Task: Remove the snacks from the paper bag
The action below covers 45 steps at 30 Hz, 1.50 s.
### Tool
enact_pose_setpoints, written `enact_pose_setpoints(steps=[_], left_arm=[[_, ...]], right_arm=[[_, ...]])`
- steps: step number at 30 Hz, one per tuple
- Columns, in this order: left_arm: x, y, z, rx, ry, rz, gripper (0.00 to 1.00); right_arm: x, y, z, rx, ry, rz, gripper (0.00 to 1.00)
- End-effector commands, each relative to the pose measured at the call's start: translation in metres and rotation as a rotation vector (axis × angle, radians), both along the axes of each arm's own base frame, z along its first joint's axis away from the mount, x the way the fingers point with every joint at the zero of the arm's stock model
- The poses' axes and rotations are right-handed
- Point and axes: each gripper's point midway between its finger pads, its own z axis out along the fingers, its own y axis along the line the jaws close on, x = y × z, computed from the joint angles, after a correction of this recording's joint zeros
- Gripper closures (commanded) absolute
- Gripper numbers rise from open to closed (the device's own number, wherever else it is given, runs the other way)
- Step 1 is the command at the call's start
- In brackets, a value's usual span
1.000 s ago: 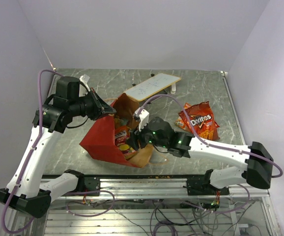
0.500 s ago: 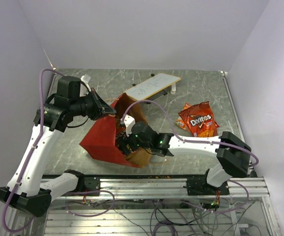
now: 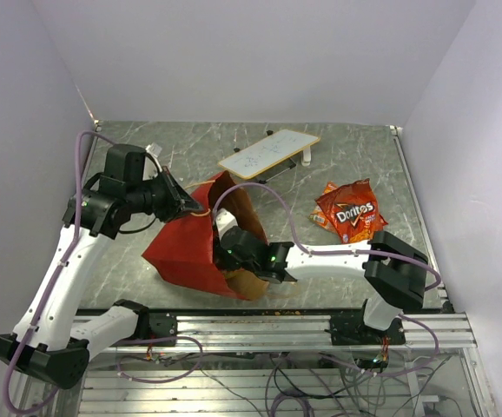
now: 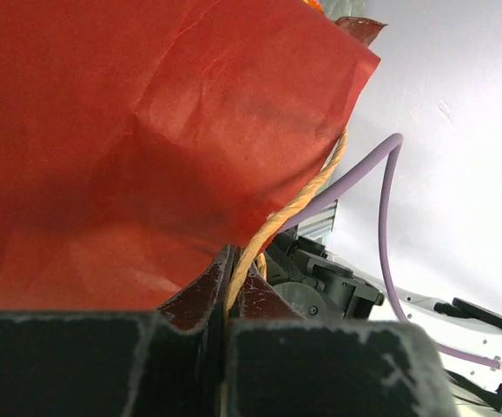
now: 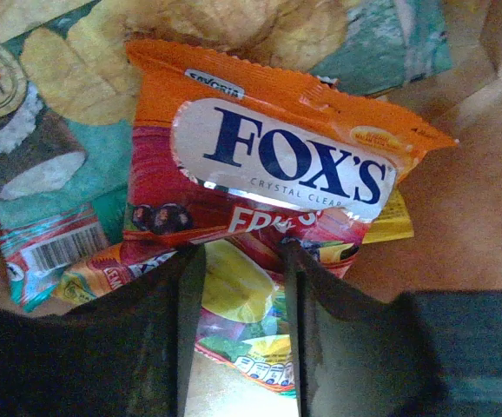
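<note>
The narrow gap of my right gripper meets only the lower end of the Fox's packet, so I need to open it wider and reach in deeper to pinch the packet's middle.
The red paper bag lies on its side at mid-table, its brown inside facing right. My left gripper is shut on its yellow string handle and holds the upper edge up. My right gripper is deep inside the bag, open, its fingers on either side of the lower end of an orange Fox's candy packet. A teal packet and a yellow chip bag lie behind it. A red Doritos bag lies outside on the table to the right.
A flat white board lies at the back of the table. Crumbs are scattered near the front edge. The right arm stretches left across the front into the bag mouth.
My right gripper has moved left from the bag's mouth deep into the bag, and its arm has folded in. The left gripper has kept its hold on the handle and shifted slightly.
</note>
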Motion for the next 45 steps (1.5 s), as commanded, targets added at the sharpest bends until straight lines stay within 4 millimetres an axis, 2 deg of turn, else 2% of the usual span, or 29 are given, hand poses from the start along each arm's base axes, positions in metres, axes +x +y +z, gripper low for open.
enact_pose_setpoints(steps=[1, 6, 8, 13, 15, 16, 19, 23, 25, 28, 32, 34, 37, 45], left_arm=[[-0.003, 0.006, 0.001, 0.016, -0.023, 0.014, 0.93], [-0.003, 0.008, 0.002, 0.036, -0.033, 0.008, 0.93], [-0.002, 0.008, 0.001, 0.040, -0.034, 0.008, 0.93], [0.002, 0.004, 0.001, 0.022, -0.030, 0.000, 0.93], [0.005, 0.002, 0.001, 0.021, -0.032, -0.006, 0.93], [0.007, 0.002, -0.001, 0.026, -0.031, -0.006, 0.93], [0.008, -0.003, -0.002, 0.013, -0.007, -0.026, 0.93], [0.010, -0.001, -0.004, 0.018, -0.014, -0.014, 0.93], [0.009, -0.001, -0.008, 0.016, -0.002, -0.011, 0.93], [0.010, -0.003, -0.009, 0.004, 0.000, -0.010, 0.93], [0.011, 0.000, -0.006, 0.014, -0.013, 0.002, 0.93], [0.011, 0.000, -0.005, 0.019, -0.016, 0.003, 0.93], [0.013, 0.001, -0.002, 0.016, -0.028, 0.007, 0.93], [0.013, -0.001, -0.002, 0.007, -0.032, 0.003, 0.93]], right_arm=[[0.014, -0.006, 0.008, 0.009, -0.051, -0.081, 0.68], [0.016, -0.001, 0.018, 0.043, -0.069, -0.071, 0.94], [0.017, -0.001, 0.021, 0.039, -0.083, -0.064, 1.00], [0.020, -0.010, 0.042, 0.037, -0.122, -0.076, 1.00], [0.014, -0.011, 0.046, 0.052, -0.115, -0.041, 1.00], [0.010, -0.012, 0.045, 0.057, -0.110, -0.020, 0.96], [-0.005, -0.011, 0.037, 0.083, -0.057, 0.038, 0.64], [-0.015, -0.011, 0.024, 0.076, -0.010, 0.058, 0.29], [-0.017, -0.013, 0.012, 0.038, 0.005, 0.065, 0.20], [-0.016, -0.013, -0.003, -0.008, 0.008, 0.066, 0.12], [-0.011, -0.009, -0.017, -0.069, 0.005, 0.072, 0.10], [-0.010, -0.006, -0.024, -0.077, 0.011, 0.071, 0.13], [-0.011, 0.000, -0.029, -0.078, 0.029, 0.076, 0.27], [-0.010, -0.003, -0.007, -0.015, 0.010, 0.057, 0.83]])
